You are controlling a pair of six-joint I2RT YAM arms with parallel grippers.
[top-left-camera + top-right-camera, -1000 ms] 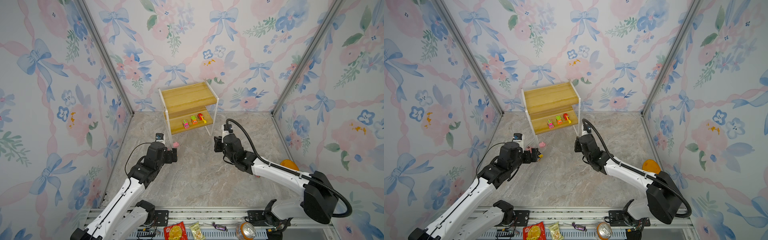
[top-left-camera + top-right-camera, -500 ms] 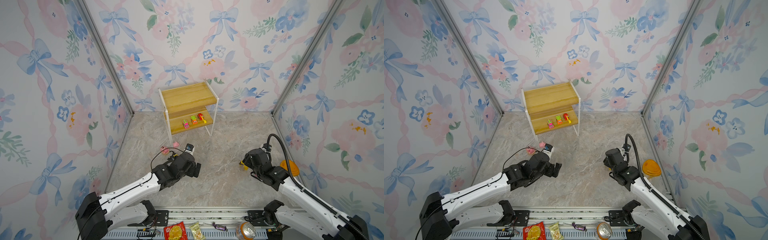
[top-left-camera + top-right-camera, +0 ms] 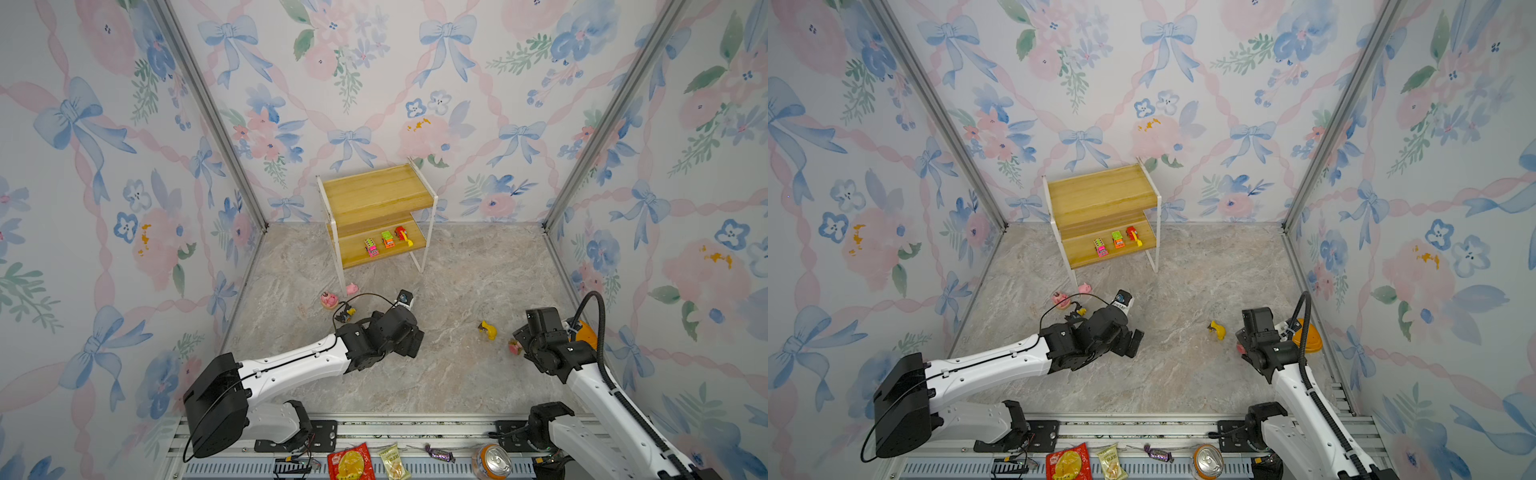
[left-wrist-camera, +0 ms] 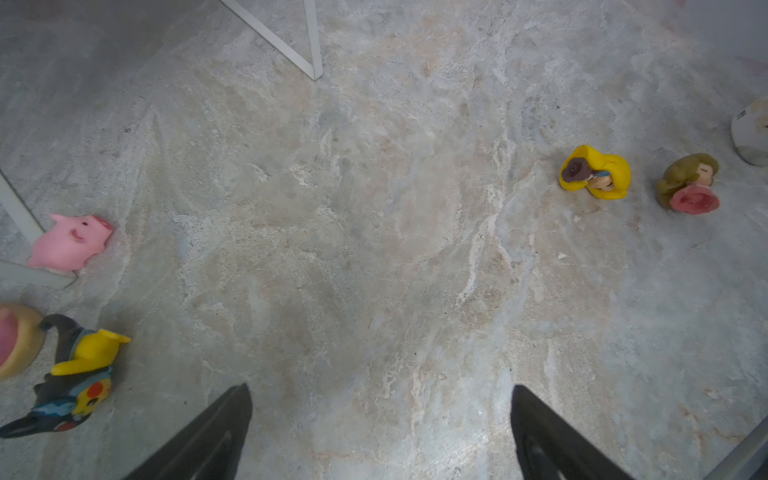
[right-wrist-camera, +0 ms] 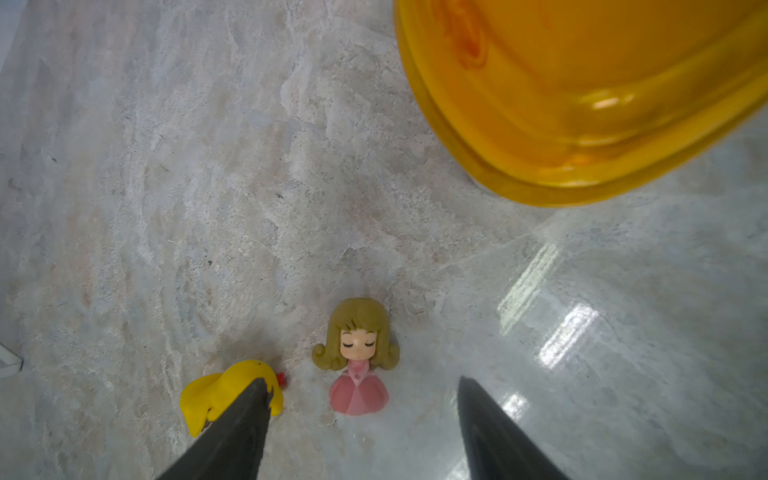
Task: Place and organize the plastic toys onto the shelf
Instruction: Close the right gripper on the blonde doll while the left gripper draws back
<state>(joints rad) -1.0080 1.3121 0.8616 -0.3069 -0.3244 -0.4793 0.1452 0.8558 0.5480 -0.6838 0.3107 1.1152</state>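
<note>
The pink-dress doll lies lengthwise between the fingers of the robot's right gripper, with a gap (image 5: pixel 301 385) beside the yellow-haired figure, so that gripper should keep lowering until its fingers reach the pink-dress doll's hair (image 5: pixel 357 314).
The shelf (image 3: pixel 376 208) stands at the back, with pink (image 3: pixel 371 247), green-orange (image 3: pixel 387 239) and red (image 3: pixel 402 235) cars on its lower board. A pink pig (image 3: pixel 352 288), a round pink figure (image 3: pixel 329 299) and a black-yellow figure (image 3: pixel 345 314) lie by its left foot. My left gripper (image 4: pixel 380 388) is open and empty over bare floor mid-table. My right gripper (image 5: pixel 361 380) is open. The pink-dress doll (image 5: pixel 359 365) lies on its back just ahead of the fingertips, and the yellow-haired figure (image 5: pixel 220 395) lies beside one finger.
A white tub with an orange top (image 3: pixel 586 332) sits by the right wall, close behind my right wrist. Snack packets (image 3: pixel 351 463), a wrapped candy (image 3: pixel 438 453) and a drink can (image 3: pixel 490 461) lie on the front rail. The shelf's white legs (image 4: pixel 313 41) stand ahead of my left gripper.
My left arm swung from the toys by the shelf's foot to the middle of the floor. My right arm drew back from the shelf to the doll at the right, and its jaws opened.
</note>
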